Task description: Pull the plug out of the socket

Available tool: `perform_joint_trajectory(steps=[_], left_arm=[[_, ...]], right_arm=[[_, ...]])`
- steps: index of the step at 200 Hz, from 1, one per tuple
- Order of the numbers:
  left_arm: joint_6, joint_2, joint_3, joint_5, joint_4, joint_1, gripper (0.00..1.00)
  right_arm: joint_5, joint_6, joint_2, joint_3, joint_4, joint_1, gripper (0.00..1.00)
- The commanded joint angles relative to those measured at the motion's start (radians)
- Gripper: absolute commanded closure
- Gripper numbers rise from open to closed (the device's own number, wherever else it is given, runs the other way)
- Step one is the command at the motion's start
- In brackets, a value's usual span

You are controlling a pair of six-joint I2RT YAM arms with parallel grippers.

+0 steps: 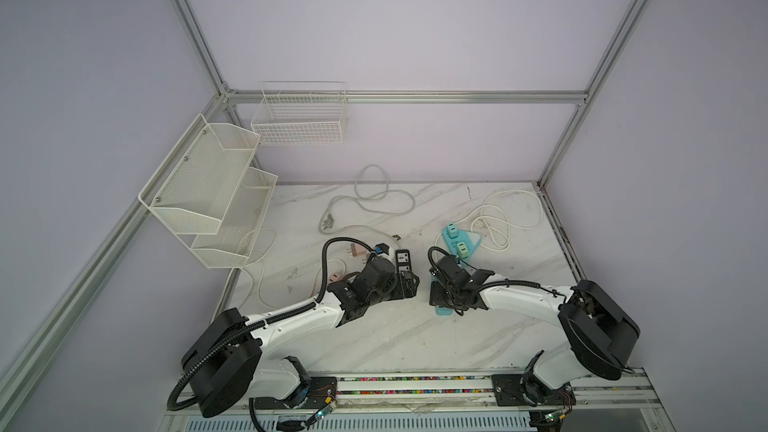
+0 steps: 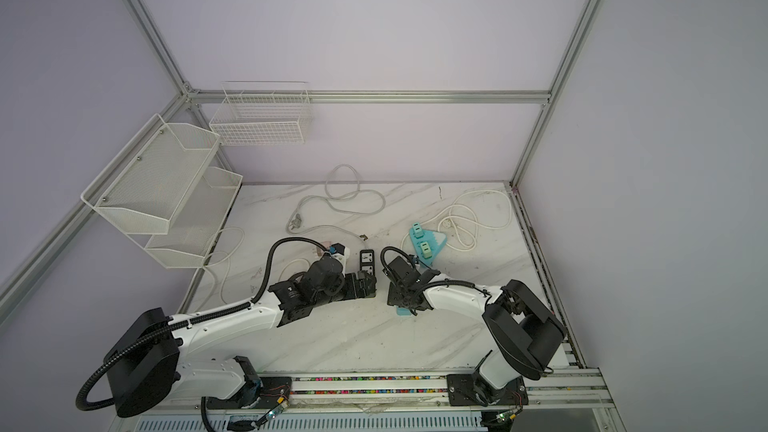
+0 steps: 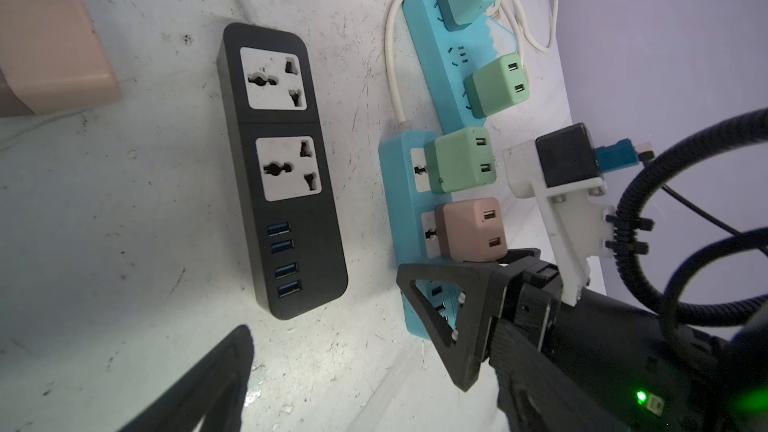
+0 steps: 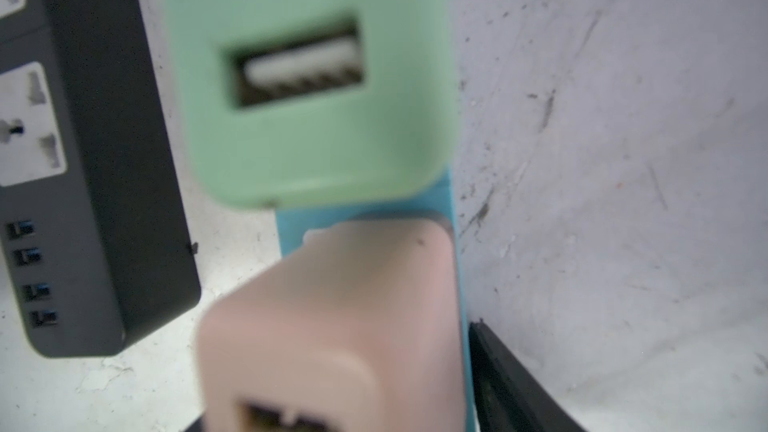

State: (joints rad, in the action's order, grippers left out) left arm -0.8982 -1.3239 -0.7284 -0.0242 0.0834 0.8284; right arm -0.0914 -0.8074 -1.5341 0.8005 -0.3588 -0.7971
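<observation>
The blue power strip has the pink plug [image 3: 472, 228] in it, and the strip's near end lies free. My left gripper should clamp that end [image 1: 444, 311] before my right gripper pulls.
A pink plug [image 3: 471, 226] sits in a socket of the nearer blue power strip [image 3: 401, 184], next to a green plug [image 3: 461, 160]. My right gripper [image 1: 449, 299] hangs over that strip and straddles the pink plug [image 4: 332, 326]. One of its fingers [image 4: 511, 388] stands a thin gap off the plug's side; the opposite one is hidden, so the jaws look open. My left gripper [image 1: 409, 284] is open and holds nothing, hovering at the near end of the black power strip [image 3: 282, 168]. Both of its fingers [image 3: 208, 384] show in the left wrist view.
A second blue strip [image 1: 467, 241] lies farther back with a teal plug [image 1: 452, 229] and a green plug [image 1: 462, 248]. A loose pink adapter [image 3: 50, 56] lies left of the black strip. White cables [image 1: 374, 197] coil at the back. Wire baskets [image 1: 208, 189] hang on the left.
</observation>
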Motion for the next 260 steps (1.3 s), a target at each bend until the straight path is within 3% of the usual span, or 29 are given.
perform_joint_trajectory(steps=[1,39,80,119,165,260], left_arm=[[0.004,0.031,0.000,0.019,-0.047,0.007,0.11],[-0.030,0.019,0.001,0.025,-0.098,0.036,0.12],[-0.116,-0.001,0.042,-0.029,-0.195,0.105,0.16],[-0.189,-0.029,0.076,-0.069,-0.238,0.149,0.27],[-0.245,-0.021,0.147,-0.120,-0.323,0.178,0.29],[-0.236,-0.249,0.062,-0.001,-0.448,0.181,0.36]], right_arm=[[-0.032,-0.040,0.059,0.030,-0.081,-0.005,0.24],[-0.051,-0.025,0.154,0.067,-0.145,-0.004,0.18],[-0.088,0.080,0.130,0.174,-0.221,0.007,0.18],[-0.117,0.137,0.126,0.193,-0.243,0.042,0.24],[-0.160,0.186,0.084,0.176,-0.245,0.055,0.29],[-0.167,0.258,0.027,0.208,-0.208,0.056,0.35]])
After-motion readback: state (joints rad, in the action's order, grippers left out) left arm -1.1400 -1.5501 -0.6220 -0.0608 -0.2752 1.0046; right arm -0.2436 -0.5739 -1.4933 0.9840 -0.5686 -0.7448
